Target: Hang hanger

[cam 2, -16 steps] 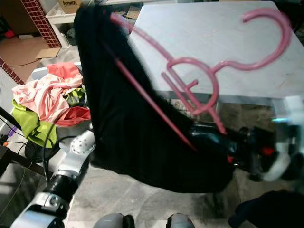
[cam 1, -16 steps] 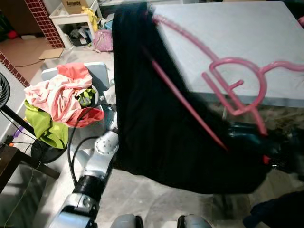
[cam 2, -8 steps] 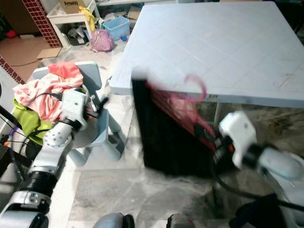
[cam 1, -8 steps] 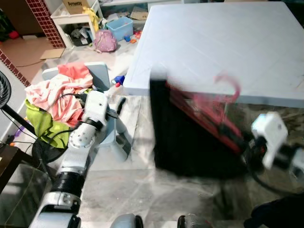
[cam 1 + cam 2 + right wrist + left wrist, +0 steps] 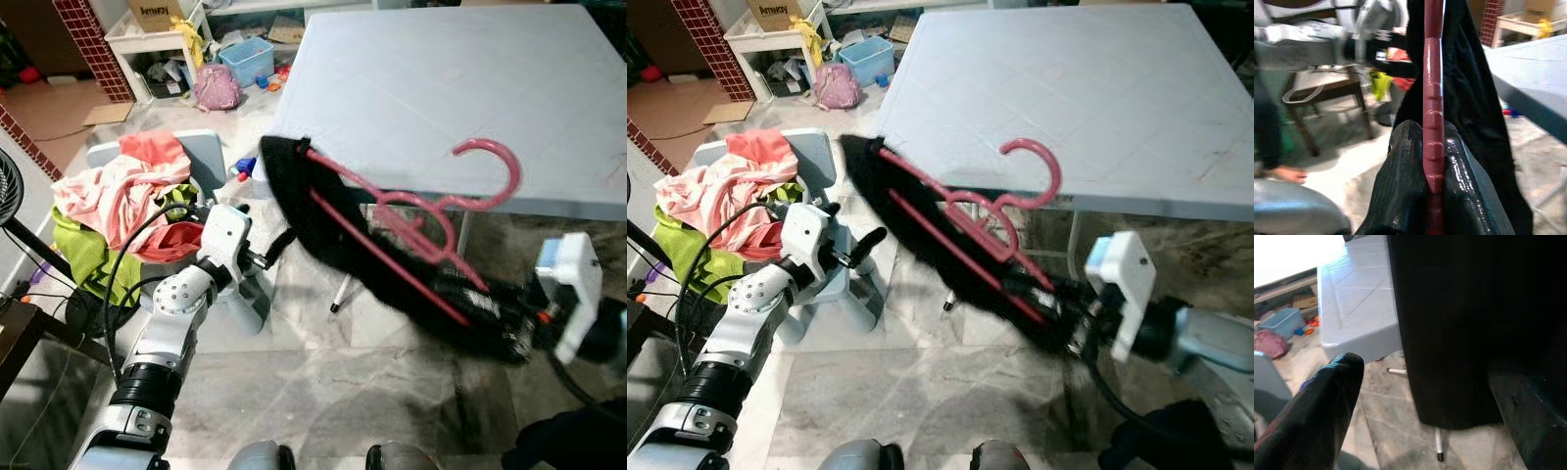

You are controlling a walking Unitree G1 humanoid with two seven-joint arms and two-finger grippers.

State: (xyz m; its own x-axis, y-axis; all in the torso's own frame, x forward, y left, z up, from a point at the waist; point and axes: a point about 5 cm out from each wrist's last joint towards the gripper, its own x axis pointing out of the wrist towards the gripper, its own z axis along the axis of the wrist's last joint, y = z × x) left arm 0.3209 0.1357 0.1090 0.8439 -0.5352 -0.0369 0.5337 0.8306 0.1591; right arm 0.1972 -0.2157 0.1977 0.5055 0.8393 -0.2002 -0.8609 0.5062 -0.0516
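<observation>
My gripper will pull the slack black garment [image 5: 338, 235], and I expect it to come off and hang limp, since the pink hanger's bars [image 5: 384, 255] show outside it.
A pink plastic hanger [image 5: 411, 211] carries a black garment [image 5: 333, 230] and hangs tilted in the air by the near edge of the pale table [image 5: 441, 78]. Its hook [image 5: 500, 162] points up toward the table. My right gripper [image 5: 490, 313] is shut on the hanger's lower bar at the low right end; the right wrist view shows its fingers [image 5: 1405, 186] clamped on the pink bar [image 5: 1433, 73]. My left gripper [image 5: 279, 243] is open, just left of the garment's upper end and apart from it. The left wrist view shows its fingers [image 5: 1327, 401] spread before the black cloth [image 5: 1459, 323].
A small grey-blue chair [image 5: 211, 157] heaped with pink, red and green clothes [image 5: 122, 201] stands to my left. A fan [image 5: 8, 186] and cables lie at the far left. A white shelf [image 5: 147, 34], a blue bin [image 5: 245, 59] and a pink bag [image 5: 214, 86] sit beyond. Marble floor lies ahead.
The hanger with the black garment has swung down from close before my head and now hangs tilted by the table edge. My left gripper has come forward toward the garment.
</observation>
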